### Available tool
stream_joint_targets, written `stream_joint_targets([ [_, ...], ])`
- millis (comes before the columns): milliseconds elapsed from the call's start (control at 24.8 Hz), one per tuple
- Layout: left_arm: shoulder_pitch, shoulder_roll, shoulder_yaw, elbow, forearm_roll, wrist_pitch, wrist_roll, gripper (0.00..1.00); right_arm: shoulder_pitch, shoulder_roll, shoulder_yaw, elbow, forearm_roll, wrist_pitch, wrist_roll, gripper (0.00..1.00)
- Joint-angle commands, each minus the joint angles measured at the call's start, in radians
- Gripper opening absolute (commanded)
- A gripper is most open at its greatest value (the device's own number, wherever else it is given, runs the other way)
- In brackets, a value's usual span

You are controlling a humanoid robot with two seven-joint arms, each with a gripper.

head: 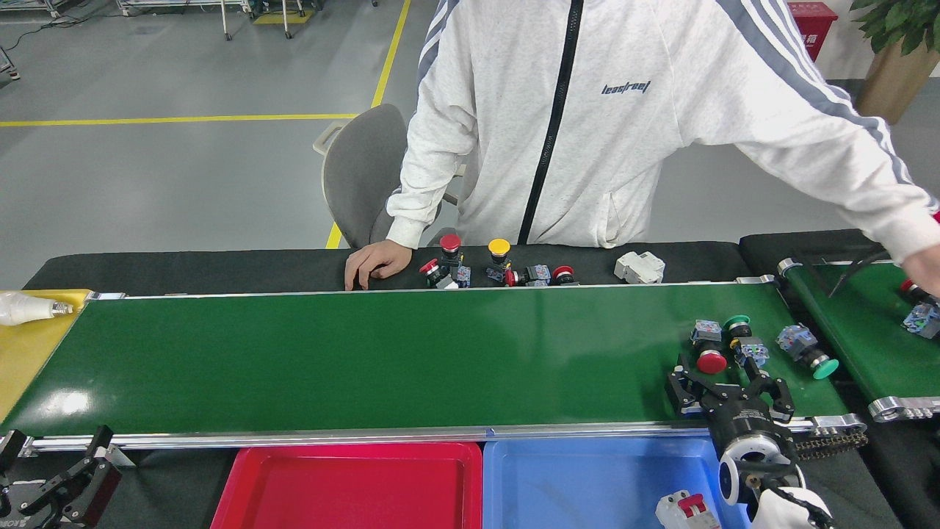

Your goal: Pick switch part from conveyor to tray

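Observation:
The red mushroom-button part [709,352] will come away by itself when I pull it, because the green-capped part [745,341] lies beside it with its cap facing the other way.
The conveyor [382,360] is the long dark green belt with silver rails across the middle. Three switch parts lie near its right end: a red mushroom-button part [710,351], a green-capped part [743,336] touching it, and another green-capped part [808,350] further right. My right gripper [728,383] is open over the belt's near edge, just in front of the red button part, with nothing between its fingers. My left gripper [55,474] sits low at the bottom left, open and empty. The red tray [352,488] and blue tray [587,485] lie below the belt's near rail.
A white breaker with a red lever [687,510] lies in the blue tray. A person stands across the belt, one hand [373,264] by several buttons [499,270] on the black table, a sleeve [844,169] stretched over the small angled belt [870,330]. A yellow surface [22,345] adjoins the left end.

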Motion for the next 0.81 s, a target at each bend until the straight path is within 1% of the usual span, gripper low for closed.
stream_joint_targets([
  [0,-0.006,0.014,0.001,-0.006,-0.002,-0.001,0.006,1.00,-0.029,0.009,0.032,0.011,-0.001,0.025,-0.002,0.84],
  [40,-0.004,0.014,0.001,-0.006,-0.002,-0.001,0.006,1.00,-0.034,0.006,0.063,0.017,-0.001,0.027,-0.004,0.64],
  [81,-0.006,0.014,0.001,-0.006,-0.001,-0.001,0.006,1.00,-0.034,0.003,0.089,0.017,-0.001,0.027,-0.004,0.41],
  [121,-0.006,0.014,0.001,-0.006,-0.001,-0.001,0.006,1.00,-0.034,0.001,0.103,0.017,-0.001,0.027,-0.005,0.27],
  [162,-0.006,0.014,0.002,-0.005,-0.002,-0.001,0.006,1.00,-0.035,0.001,0.116,0.016,-0.003,0.027,-0.005,0.16],
  [242,-0.006,0.014,0.001,0.002,-0.001,-0.001,0.006,1.00,-0.035,0.003,0.119,0.008,-0.004,0.022,-0.008,0.04],
  [283,-0.004,0.012,0.001,0.002,-0.002,-0.001,0.006,1.00,-0.034,0.004,0.119,-0.001,-0.004,0.019,-0.010,0.02],
  [404,-0.004,0.014,0.001,0.005,-0.002,-0.001,0.006,1.00,-0.014,0.003,0.153,-0.062,-0.006,0.010,-0.019,0.02],
  [485,-0.004,0.014,0.002,0.008,-0.002,-0.001,0.006,1.00,0.034,0.003,0.201,-0.139,-0.006,-0.018,-0.022,0.02],
  [525,-0.004,0.014,0.002,0.014,-0.002,-0.001,0.006,1.00,0.069,0.001,0.218,-0.197,-0.006,-0.045,-0.022,0.02],
  [646,-0.003,0.012,-0.002,0.038,-0.002,-0.001,0.005,1.00,0.198,0.000,0.264,-0.397,-0.001,-0.194,-0.020,0.02],
  [687,-0.003,0.012,-0.005,0.038,-0.002,-0.001,0.005,1.00,0.225,0.000,0.285,-0.440,0.000,-0.237,-0.020,0.02],
  [727,-0.003,0.012,-0.010,0.038,-0.001,-0.001,0.005,1.00,0.256,0.000,0.325,-0.489,0.002,-0.300,-0.020,0.04],
  [767,-0.003,0.012,-0.010,0.038,-0.001,-0.002,0.005,1.00,0.271,0.000,0.369,-0.517,0.003,-0.361,-0.020,0.12],
])
